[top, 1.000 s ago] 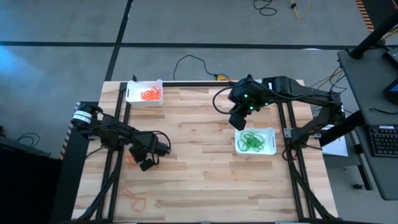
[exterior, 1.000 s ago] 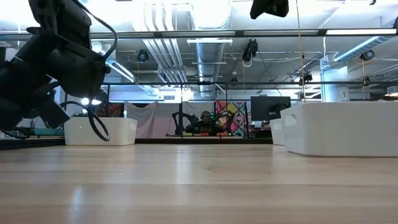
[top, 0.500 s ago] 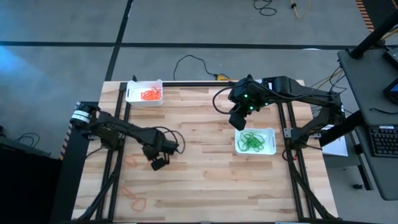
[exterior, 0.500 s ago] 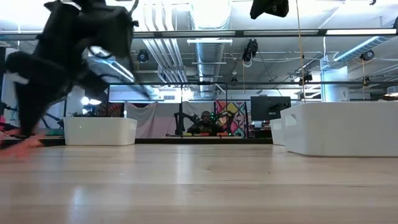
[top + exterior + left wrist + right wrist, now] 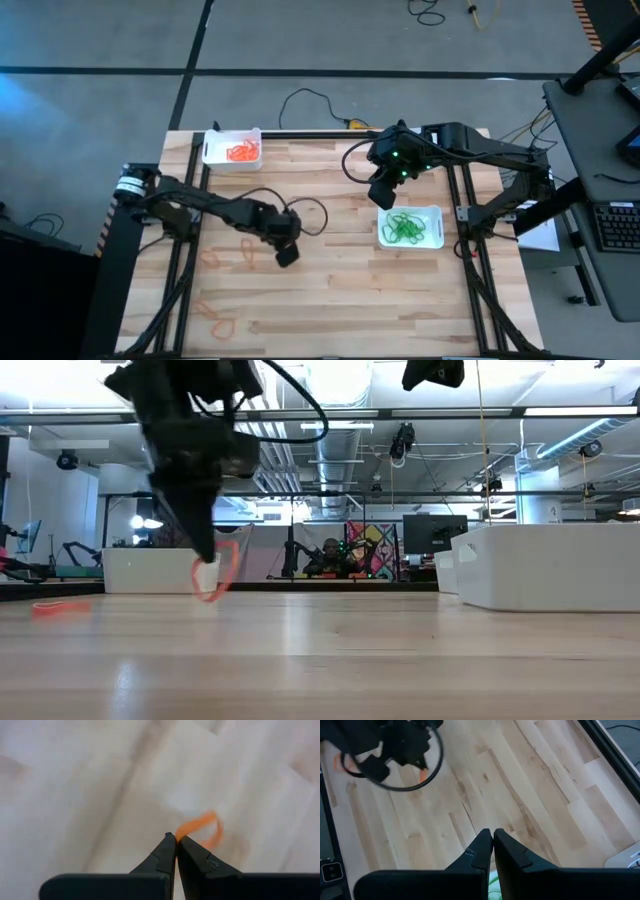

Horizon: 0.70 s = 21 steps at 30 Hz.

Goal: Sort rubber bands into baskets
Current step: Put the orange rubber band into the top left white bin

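Note:
I keep carrying the orange rubber band (image 5: 232, 567) with my left gripper until it is over the white basket with orange bands (image 5: 239, 151), because the rubber band is hanging clear of the wood.
My left gripper (image 5: 287, 256) is over the table's middle, left of centre, shut on an orange rubber band (image 5: 217, 572) that hangs just above the wood. Other orange bands lie on the table to its left (image 5: 211, 258) and near the front left (image 5: 216, 316). A white basket (image 5: 232, 148) with orange bands stands at the far left. A second white basket (image 5: 410, 227) with green bands stands at the right. My right gripper (image 5: 381, 192) is shut and empty, held high just beyond the green basket. I see no third basket in the high view. My left gripper pinches one spot of the orange loop (image 5: 184, 831) between the free ends of its two fingers (image 5: 167, 849). The fingers point down, from above. The loop hangs below the tips (image 5: 205, 556), clear of the table.
Black frame rails (image 5: 186, 240) run along the table's left and right sides. A black cable (image 5: 310, 215) loops from my left arm. Bare wood (image 5: 340, 300) lies between the two arms and toward the near edge. A person sits in the room far behind the table (image 5: 330, 555).
My left gripper has gone toward the table's right edge from beside the orange bands at the left. An orange band now hangs from its tips, clear of the table. My right arm has kept still.

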{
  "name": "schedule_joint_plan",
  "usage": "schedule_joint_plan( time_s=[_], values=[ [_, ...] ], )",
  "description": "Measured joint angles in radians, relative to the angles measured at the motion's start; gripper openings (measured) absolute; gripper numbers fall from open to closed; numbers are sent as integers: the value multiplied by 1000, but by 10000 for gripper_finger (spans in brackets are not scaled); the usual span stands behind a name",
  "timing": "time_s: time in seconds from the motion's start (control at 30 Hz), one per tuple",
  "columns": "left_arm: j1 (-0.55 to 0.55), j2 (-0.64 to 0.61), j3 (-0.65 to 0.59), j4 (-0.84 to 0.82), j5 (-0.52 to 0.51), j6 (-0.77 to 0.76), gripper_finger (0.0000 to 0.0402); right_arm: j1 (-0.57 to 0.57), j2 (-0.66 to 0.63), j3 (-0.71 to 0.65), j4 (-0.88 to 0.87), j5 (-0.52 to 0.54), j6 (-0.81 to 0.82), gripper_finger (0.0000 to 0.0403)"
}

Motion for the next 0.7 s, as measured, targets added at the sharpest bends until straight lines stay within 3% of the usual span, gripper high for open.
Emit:
schedule_joint_plan(
  time_s=[0.3,0.5,0.7],
  values=[
    [203,-82,-1,-27,-77,25,0,0,0,0,0,0,0,13],
    [497,-189,20,-194,-232,73,0,0,0,0,0,0,0,13],
    [808,-252,79,-157,-294,204,0,0,0,0,0,0,0,13]
  ],
)
